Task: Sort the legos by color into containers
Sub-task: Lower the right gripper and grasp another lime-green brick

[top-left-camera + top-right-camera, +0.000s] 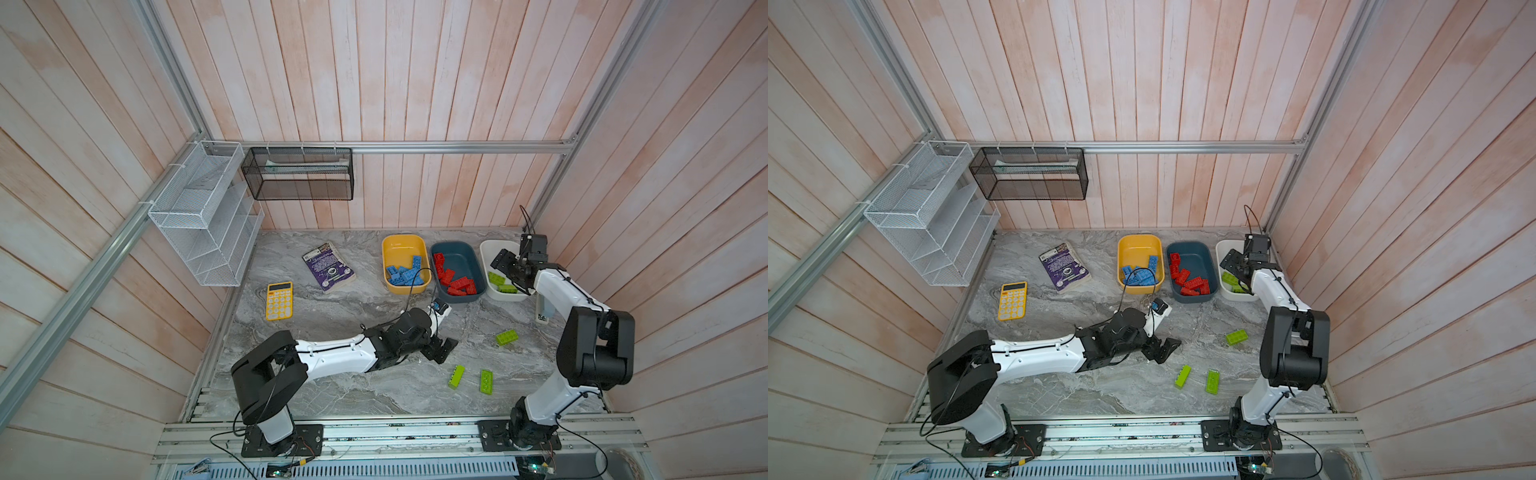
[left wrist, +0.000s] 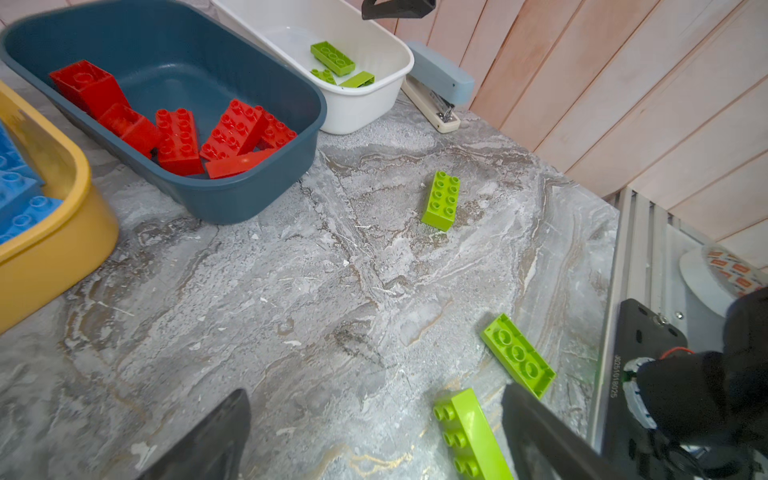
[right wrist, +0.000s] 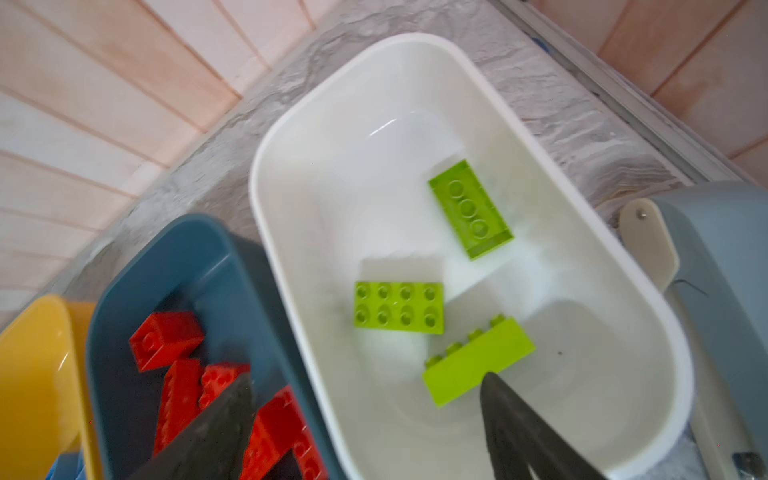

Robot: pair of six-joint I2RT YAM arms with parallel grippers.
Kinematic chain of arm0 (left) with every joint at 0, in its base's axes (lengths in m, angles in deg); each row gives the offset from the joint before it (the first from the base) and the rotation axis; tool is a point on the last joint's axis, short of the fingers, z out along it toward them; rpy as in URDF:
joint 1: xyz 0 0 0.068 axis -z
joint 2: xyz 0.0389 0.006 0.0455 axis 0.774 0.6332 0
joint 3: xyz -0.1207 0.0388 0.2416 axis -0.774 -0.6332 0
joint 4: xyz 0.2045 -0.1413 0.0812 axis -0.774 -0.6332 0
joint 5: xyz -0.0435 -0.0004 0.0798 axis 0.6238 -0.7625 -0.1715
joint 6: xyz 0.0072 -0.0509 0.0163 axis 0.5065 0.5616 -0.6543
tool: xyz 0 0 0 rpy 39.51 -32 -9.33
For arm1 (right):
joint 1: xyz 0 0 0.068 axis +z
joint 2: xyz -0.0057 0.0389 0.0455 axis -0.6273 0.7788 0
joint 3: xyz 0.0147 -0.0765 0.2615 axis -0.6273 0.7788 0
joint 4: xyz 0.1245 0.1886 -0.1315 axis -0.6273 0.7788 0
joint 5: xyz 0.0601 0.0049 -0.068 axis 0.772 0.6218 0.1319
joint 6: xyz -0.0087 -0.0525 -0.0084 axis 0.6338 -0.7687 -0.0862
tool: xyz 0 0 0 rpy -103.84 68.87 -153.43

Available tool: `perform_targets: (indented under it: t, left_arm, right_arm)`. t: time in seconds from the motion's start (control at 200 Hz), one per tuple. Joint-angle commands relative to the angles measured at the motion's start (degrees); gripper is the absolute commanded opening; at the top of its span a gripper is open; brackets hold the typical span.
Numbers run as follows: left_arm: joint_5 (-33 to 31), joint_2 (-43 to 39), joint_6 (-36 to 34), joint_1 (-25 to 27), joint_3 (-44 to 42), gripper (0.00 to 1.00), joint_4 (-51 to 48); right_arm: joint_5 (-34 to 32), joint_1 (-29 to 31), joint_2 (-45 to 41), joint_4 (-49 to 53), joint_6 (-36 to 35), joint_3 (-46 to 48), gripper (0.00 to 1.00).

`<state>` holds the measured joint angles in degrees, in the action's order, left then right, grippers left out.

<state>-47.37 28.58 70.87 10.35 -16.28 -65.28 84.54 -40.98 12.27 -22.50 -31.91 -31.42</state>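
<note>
There is room for my fingers [image 1: 471,378] around the green lego [image 1: 456,377] on its side, so my right gripper should keep going toward that lego and close across its narrow width.
Three containers stand in a row at the back right: a yellow tub [image 1: 405,239] with several blue legos [image 1: 405,274], a teal tub [image 1: 453,247] with several red legos [image 1: 455,282], and a white tub [image 3: 415,38]. Three green legos lie in the white tub: [image 3: 469,210], [image 3: 398,307], [image 3: 478,361]. My right gripper [image 3: 365,377] hovers open and empty over that tub's edge. Three more green legos lie loose on the table: [image 1: 507,336], [image 1: 456,376], [image 1: 486,381]. My left gripper [image 1: 440,349] is open and empty, low over the table, with one green lego [image 2: 471,436] lying on its side by one finger.
A purple book [image 1: 328,267] and a yellow calculator [image 1: 279,300] lie at the left of the marble table. A stapler [image 1: 542,309] sits by the white tub near the right wall. A white wire rack [image 1: 203,216] and a black mesh basket [image 1: 297,174] hang on the walls.
</note>
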Motion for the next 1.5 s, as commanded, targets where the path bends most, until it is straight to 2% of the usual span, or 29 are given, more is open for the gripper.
perform_targets:
  t: [0.0,0.145,0.31,0.44,0.71,0.815,0.925,1.215,1.495]
  left_arm:
    - [-2.2,-3.0,0.2,-0.3,-3.3,0.95,-1.9]
    - [-4.2,-7.9,0.6,-0.3,-8.4,0.95,-3.2]
    - [-7.4,-12.9,0.1,-0.4,-13.5,0.96,-4.1]
    - [-8.3,-14.9,0.2,-0.5,-15.1,0.96,-5.7]
    - [-8.4,-18.4,1.8,-0.6,-20.8,0.95,-6.1]
    - [-8.1,-19.6,2.3,-0.6,-21.6,0.96,-6.7]
    - [-8.7,-20.9,2.9,-0.6,-22.3,0.96,-6.7]
    - [-8.8,-26.3,4.9,-0.6,-25.5,0.96,-6.9]
    - [-9.0,-27.2,4.9,-0.6,-26.4,0.96,-5.7]
  right_arm:
    - [-2.2,4.9,-6.6,2.9,-3.1,3.3,0.85]
    - [-3.5,12.3,-13.8,4.9,-5.2,8.8,0.84]
    - [-6.9,21.7,-18.2,9.9,-6.8,12.3,0.83]
    - [-5.3,30.4,-22.2,11.6,-8.3,16.9,0.86]
    - [-4.2,41.5,-29.7,18.0,-4.4,25.4,0.88]
    - [-8.1,48.6,-30.5,21.3,-0.9,24.3,0.89]
    - [-6.8,49.4,-29.6,23.9,3.6,24.2,0.88]
    - [-5.9,51.9,-34.5,22.8,14.2,33.8,0.84]
    - [-5.1,52.3,-39.1,25.0,19.1,37.5,0.82]
